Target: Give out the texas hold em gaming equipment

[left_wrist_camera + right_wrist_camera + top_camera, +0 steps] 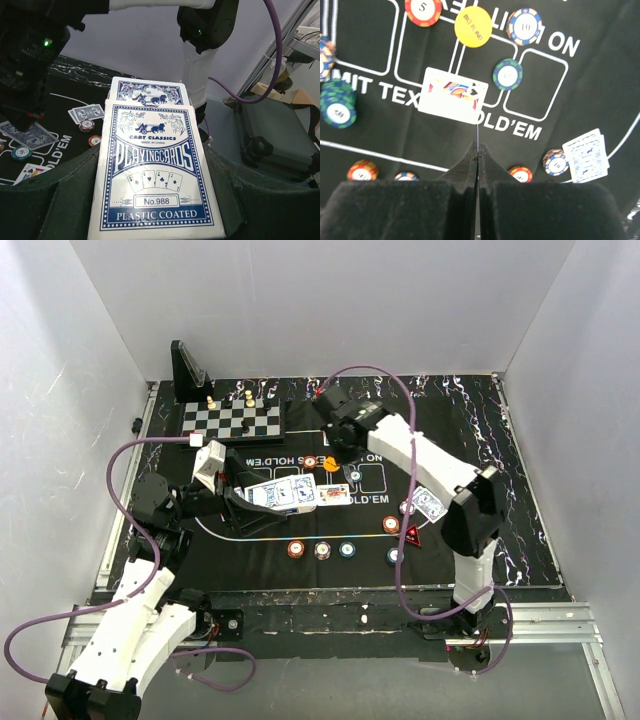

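Note:
I keep lowering the thin card [478,134] until the cards overlap, because my right gripper has it by its edge and the way to the face-up card [334,495] is clear.
My left gripper [262,502] is shut on a blue-and-white playing card box [290,492], held above the mat's left half. In the left wrist view the box [155,150] fills the space between my fingers [65,205], with a blue-backed card [147,92] sticking out behind it. My right gripper [337,455] hovers over the mat near the yellow disc [329,464]. In the right wrist view its jaws [477,146] are shut on a thin playing card [477,132] seen edge-on. A face-up card [453,95] lies on the mat below, the yellow "BIG BLIND" disc [473,26] beyond it.
Poker chips [322,549] lie in a row near the mat's front, with a red triangular marker [412,536] and face-down cards [428,502] at the right. A chessboard [232,420] with pieces and a black stand [190,370] sit at the back left. White walls surround the table.

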You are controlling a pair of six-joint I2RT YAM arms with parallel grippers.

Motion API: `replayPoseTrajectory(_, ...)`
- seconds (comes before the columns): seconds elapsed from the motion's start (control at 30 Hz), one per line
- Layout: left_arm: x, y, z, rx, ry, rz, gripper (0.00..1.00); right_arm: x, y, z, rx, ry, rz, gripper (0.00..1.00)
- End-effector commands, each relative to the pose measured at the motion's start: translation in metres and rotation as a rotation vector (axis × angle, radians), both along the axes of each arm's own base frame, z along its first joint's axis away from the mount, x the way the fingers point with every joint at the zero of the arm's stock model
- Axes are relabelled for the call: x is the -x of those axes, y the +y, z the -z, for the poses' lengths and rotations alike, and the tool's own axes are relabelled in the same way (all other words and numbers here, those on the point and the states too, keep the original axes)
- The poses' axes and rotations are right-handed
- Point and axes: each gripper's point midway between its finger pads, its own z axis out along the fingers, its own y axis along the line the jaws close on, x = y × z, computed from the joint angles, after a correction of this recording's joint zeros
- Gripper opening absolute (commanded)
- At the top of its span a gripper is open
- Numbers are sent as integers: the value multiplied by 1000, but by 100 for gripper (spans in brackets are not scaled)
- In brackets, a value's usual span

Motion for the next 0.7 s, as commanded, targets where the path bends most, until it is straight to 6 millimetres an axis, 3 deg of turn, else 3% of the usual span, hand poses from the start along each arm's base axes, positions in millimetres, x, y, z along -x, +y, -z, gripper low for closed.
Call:
replayPoseTrajectory(0.0,6,4,-23,20,-69,-20,0,-14,-11,9,307,-127,-20,1)
replayPoseTrajectory(0.33,12,6,-31,21,-75,-18,0,-27,1,52,675,-251,-86,1)
replayPoseTrajectory(0.67,9,4,-28,19,-60,-19,0,-21,35,83,600,-223,-131,1)
